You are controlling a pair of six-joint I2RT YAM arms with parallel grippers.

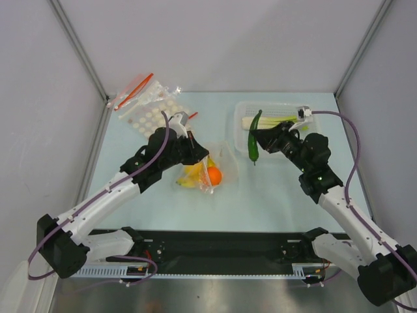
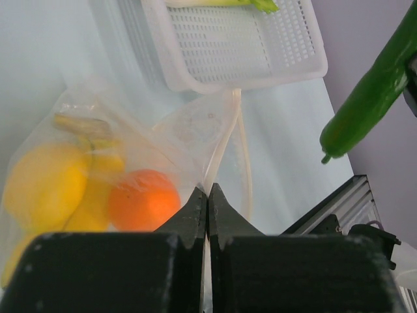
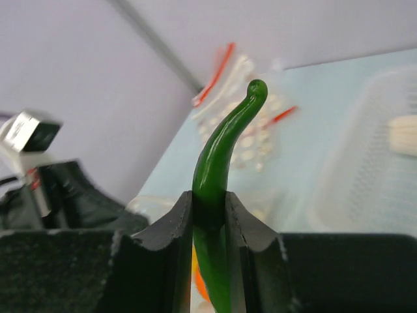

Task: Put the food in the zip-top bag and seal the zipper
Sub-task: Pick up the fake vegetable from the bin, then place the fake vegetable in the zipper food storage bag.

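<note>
The green vegetable (image 1: 253, 147) is pointing across the bag's opening (image 1: 229, 160), so the robot's right gripper should turn the vegetable's far end toward the bag's opening while the left gripper pulls the bag's edge back.
The zip-top bag (image 1: 203, 171) lies mid-table holding a yellow lemon (image 2: 42, 186), a banana (image 2: 98, 189) and a round orange (image 2: 143, 199). My left gripper (image 2: 207, 193) is shut on the bag's mouth edge, where the pale zipper (image 2: 222, 151) runs up from the fingertips. In the top view the left gripper (image 1: 199, 154) sits at the bag's far side. My right gripper (image 3: 210, 197) is shut on the dark green curved vegetable (image 3: 221, 147), held in the air to the right of the bag (image 1: 253, 145). The celery (image 1: 268, 120) lies in the white basket.
The white mesh basket (image 1: 287, 109) stands at the back right, just behind my right gripper (image 1: 262, 139). A heap of spare dotted bags with red strips (image 1: 146, 107) lies at the back left. Grey walls close in on both sides.
</note>
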